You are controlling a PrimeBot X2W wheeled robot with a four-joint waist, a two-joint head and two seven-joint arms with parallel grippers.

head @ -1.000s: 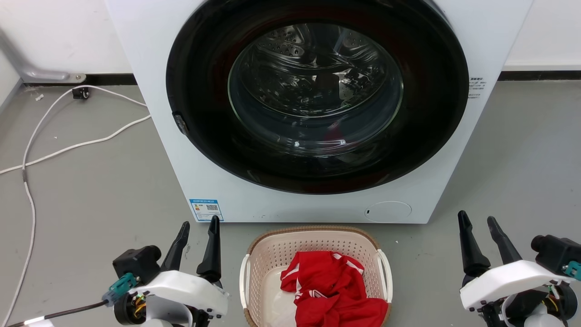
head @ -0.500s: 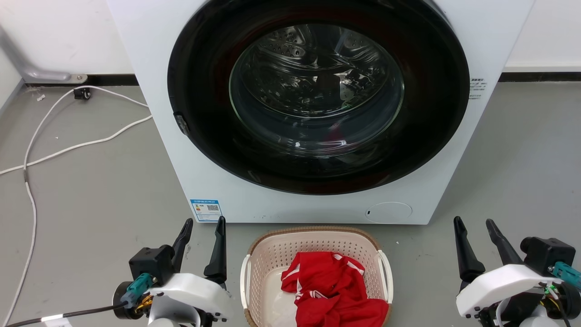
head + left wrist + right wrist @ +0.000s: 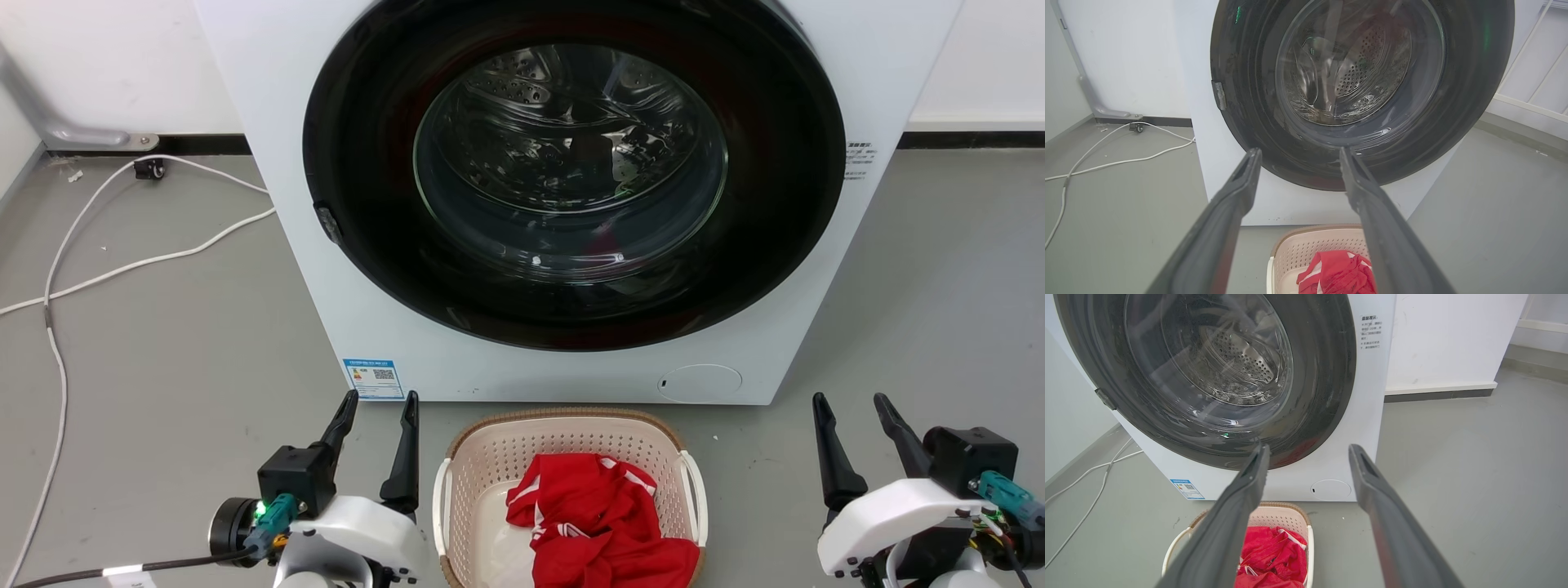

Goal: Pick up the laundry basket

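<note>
The white side handles [image 3: 438, 508] join the brown rim [image 3: 451, 452] at both ends, so I expect them to stay in line with it as I lift the laundry basket.
The laundry basket [image 3: 490, 457] is beige with perforated walls, a brown woven-look rim and white side handles. It stands on the grey floor in front of the washing machine, at the bottom centre of the head view, with a red garment [image 3: 600, 523] lying in it. My left gripper [image 3: 381, 404] is open, just left of the basket and apart from it. My right gripper [image 3: 849, 404] is open, well to the basket's right. In the left wrist view the basket [image 3: 1298, 249] lies low between my fingers; in the right wrist view the basket [image 3: 1286, 516] sits at lower left.
A white washing machine [image 3: 294, 163] with a closed round dark door [image 3: 571, 171] stands right behind the basket. White cables [image 3: 122, 265] trail over the floor at the left. Open grey floor [image 3: 939, 269] lies on the right.
My left gripper has moved right, closer to the basket's left side, and its wrist has turned. My right gripper has sunk slightly and shifted a little left.
</note>
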